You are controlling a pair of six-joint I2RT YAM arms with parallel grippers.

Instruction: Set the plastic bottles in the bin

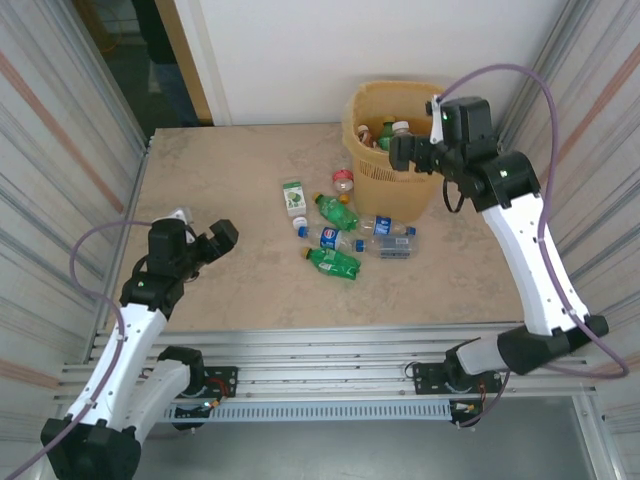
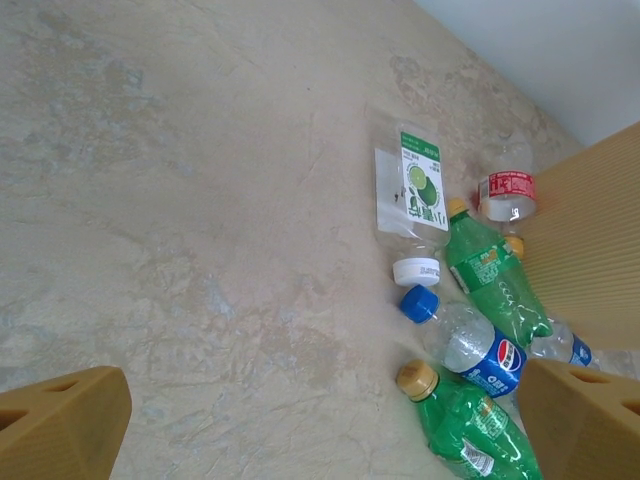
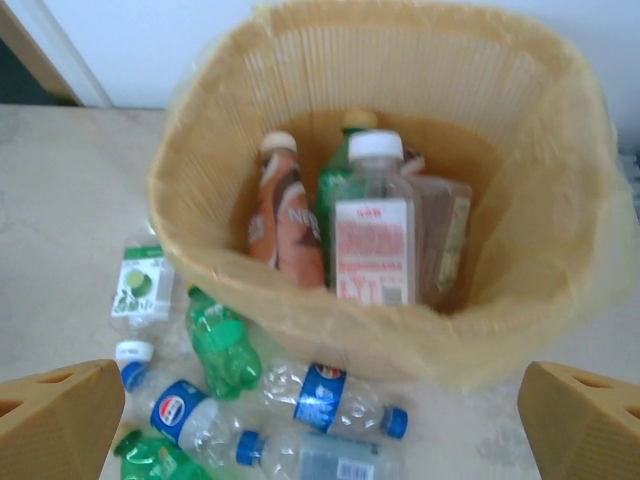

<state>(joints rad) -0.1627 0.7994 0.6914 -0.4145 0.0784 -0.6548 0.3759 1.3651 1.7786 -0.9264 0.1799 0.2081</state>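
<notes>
My left gripper should keep moving toward the clear green-labelled bottle's bottom end [image 1: 291, 185], which is free of its neighbours, until its fingers close across that bottle's label [image 1: 295, 199].
The yellow-beige bin [image 1: 372, 108] with its pale yellow liner stands at the back right. Inside the bin [image 3: 215, 275] I see a brown-labelled bottle [image 3: 285, 215], a white-pink-labelled bottle [image 3: 373, 240] and a green one [image 3: 333, 185]. My right gripper [image 1: 401, 152] hangs open over the bin's near right rim, nothing between its fingers [image 3: 585, 420]. Several plastic bottles lie on the table in front of the bin: green bottle [image 1: 337, 211], blue-labelled bottle [image 1: 340, 239], green bottle [image 1: 333, 262], clear green-labelled bottle [image 1: 293, 197]. My left gripper [image 1: 207, 232] is open at the left, apart from them; a green bottle [image 2: 465, 420] lies nearest its right finger [image 2: 585, 420].
A red-labelled bottle [image 1: 343, 181] lies against the bin's left base. Striped curtains close in both sides of the beige tabletop [image 1: 230, 170]. A doorway opens at the back left. The aluminium rail with both arm bases runs along the near edge.
</notes>
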